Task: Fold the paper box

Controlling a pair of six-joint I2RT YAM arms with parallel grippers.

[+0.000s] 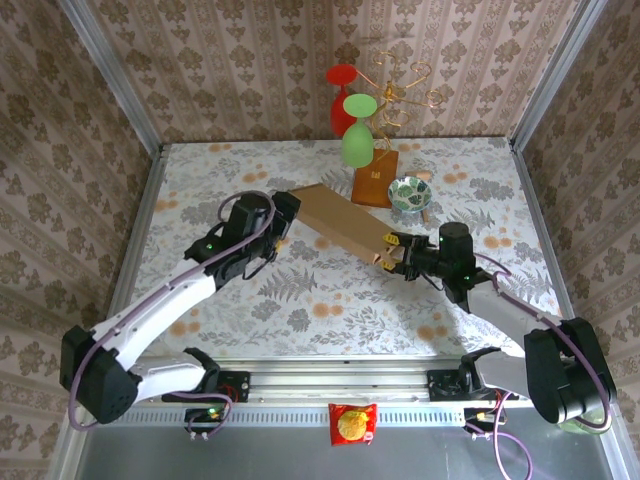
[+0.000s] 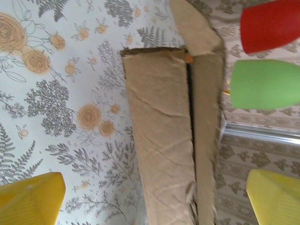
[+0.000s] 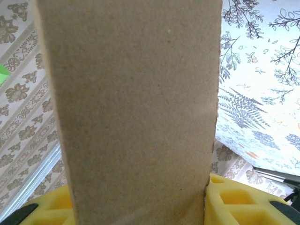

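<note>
The paper box's long seam (image 2: 191, 103) is open beside the robot's open left gripper, so next the left gripper will move in around the box and press both sides (image 2: 166, 192) together there just before the right gripper leaves its end.
The paper box (image 1: 340, 226) is a tan cardboard piece, folded long and narrow, running diagonally across the middle of the flowered table. My right gripper (image 1: 393, 252) is shut on its near right end. In the right wrist view the cardboard (image 3: 136, 103) stands between the yellow fingers (image 3: 234, 199), which press on both its sides. My left gripper (image 1: 283, 213) is at the box's far left end and stands open. In the left wrist view its yellow fingertips (image 2: 33, 199) are spread wide on either side of the creased box (image 2: 161, 136) without touching it.
Behind the box stand a red glass (image 1: 342, 92) and a green glass (image 1: 358, 142) on a wire stand (image 1: 402, 85) with an orange-brown base (image 1: 372, 186). A patterned bowl (image 1: 409, 192) sits to its right. A snack packet (image 1: 352, 424) lies on the front rail.
</note>
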